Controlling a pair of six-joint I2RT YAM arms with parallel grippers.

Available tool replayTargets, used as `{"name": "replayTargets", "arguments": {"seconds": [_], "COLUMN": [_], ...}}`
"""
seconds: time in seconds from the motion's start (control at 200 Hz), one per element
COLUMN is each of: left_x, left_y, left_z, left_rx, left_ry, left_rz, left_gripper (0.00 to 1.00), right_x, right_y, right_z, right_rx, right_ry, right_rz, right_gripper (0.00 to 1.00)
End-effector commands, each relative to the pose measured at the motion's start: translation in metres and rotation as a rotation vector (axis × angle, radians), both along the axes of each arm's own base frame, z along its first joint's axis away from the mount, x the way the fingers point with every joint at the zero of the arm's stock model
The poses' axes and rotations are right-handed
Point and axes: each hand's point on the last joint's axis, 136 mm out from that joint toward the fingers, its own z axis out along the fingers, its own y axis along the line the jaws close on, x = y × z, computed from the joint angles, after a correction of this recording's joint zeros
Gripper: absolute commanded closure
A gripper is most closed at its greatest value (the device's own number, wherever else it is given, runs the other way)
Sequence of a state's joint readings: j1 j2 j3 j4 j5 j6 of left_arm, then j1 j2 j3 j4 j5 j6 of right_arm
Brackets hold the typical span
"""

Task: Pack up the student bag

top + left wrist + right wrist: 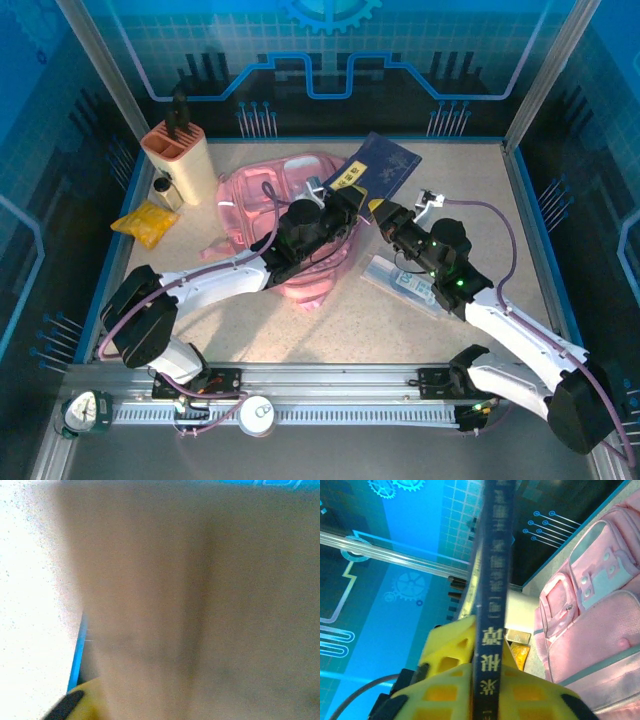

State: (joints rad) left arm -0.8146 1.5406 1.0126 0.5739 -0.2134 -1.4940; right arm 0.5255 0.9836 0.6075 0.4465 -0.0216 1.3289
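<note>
Next, I take the book's far page end with my right gripper while my left gripper keeps the book steady, because my right gripper is holding the dark blue book by its spine.
The student bag is a soft pink backpack lying flat at the middle of the table; it is also at the right of the right wrist view. My right gripper is letting go of a dark blue book, held flat at the right of the bag. In the right wrist view the yellow fingers are on both sides of the book's spine. My left gripper reaches over the bag's right edge. The book's blurred pages lie close against the left wrist camera, with one yellow fingertip at the lower left. The other is hidden.
A beige holder with a dark tool stands at the back left, a small bottle beside it. A yellow packet lies left of the bag. A clear flat case lies under my right arm. Blue walls ring the table.
</note>
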Motion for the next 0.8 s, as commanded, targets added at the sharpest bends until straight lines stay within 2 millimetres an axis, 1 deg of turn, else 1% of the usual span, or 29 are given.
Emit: {"name": "replayTargets", "arguments": {"seconds": [0.0, 0.035, 0.095, 0.155, 0.205, 0.22, 0.275, 0.315, 0.415, 0.475, 0.525, 0.56, 0.65, 0.72, 0.795], "left_x": [-0.003, -0.003, -0.003, 0.0, 0.002, 0.003, 0.005, 0.002, -0.004, -0.014, -0.018, -0.022, -0.037, -0.051, -0.061], "left_y": [0.008, 0.009, 0.013, 0.018, 0.023, 0.025, 0.033, 0.035, 0.049, 0.056, 0.066, 0.073, 0.085, 0.088, 0.089], "left_z": [0.034, 0.033, 0.032, 0.028, 0.028, 0.028, 0.024, 0.026, 0.024, 0.021, 0.019, 0.019, 0.025, 0.028, 0.029], "left_rx": [-0.007, 0.025, 0.065, 0.096, 0.122, 0.131, 0.164, 0.19, 0.261, 0.283, 0.285, 0.282, 0.289, 0.317, 0.349], "left_ry": [-0.104, -0.108, -0.107, -0.103, -0.126, -0.127, -0.133, -0.162, -0.209, -0.233, -0.236, -0.246, -0.285, -0.315, -0.319], "left_rz": [0.016, 0.012, 0.002, -0.024, -0.062, -0.072, -0.117, -0.177, -0.318, -0.397, -0.427, -0.442, -0.492, -0.539, -0.57], "left_gripper": [0.93, 0.96, 1.0, 1.0, 1.0, 1.0, 1.0, 1.0, 1.0, 1.0, 1.0, 1.0, 1.0, 1.0, 1.0], "right_x": [-0.004, -0.006, -0.007, -0.008, -0.01, -0.011, -0.013, -0.015, -0.02, -0.023, -0.024, -0.025, -0.025, -0.025, -0.026], "right_y": [0.003, 0.003, 0.001, -0.002, -0.005, -0.006, -0.011, -0.017, -0.034, -0.042, -0.05, -0.054, -0.063, -0.062, -0.058], "right_z": [0.013, 0.015, 0.016, 0.014, 0.011, 0.007, 0.003, -0.003, -0.008, -0.008, -0.01, -0.011, -0.007, 0.001, 0.009], "right_rx": [-0.018, -0.033, -0.067, -0.12, -0.164, -0.18, -0.213, -0.231, -0.273, -0.298, -0.311, -0.305, -0.246, -0.213, -0.194], "right_ry": [-0.071, -0.085, -0.094, -0.088, -0.071, -0.052, -0.035, -0.013, 0.024, 0.026, 0.037, 0.046, 0.051, 0.032, 0.017], "right_rz": [0.006, 0.009, 0.007, 0.018, 0.035, 0.042, 0.06, 0.067, 0.093, 0.125, 0.147, 0.165, 0.222, 0.294, 0.349], "right_gripper": [0.76, 0.73, 0.6, 0.47, 0.38, 0.36, 0.28, 0.22, 0.1, 0.04, 0.0, 0.0, 0.0, 0.0, 0.0]}}
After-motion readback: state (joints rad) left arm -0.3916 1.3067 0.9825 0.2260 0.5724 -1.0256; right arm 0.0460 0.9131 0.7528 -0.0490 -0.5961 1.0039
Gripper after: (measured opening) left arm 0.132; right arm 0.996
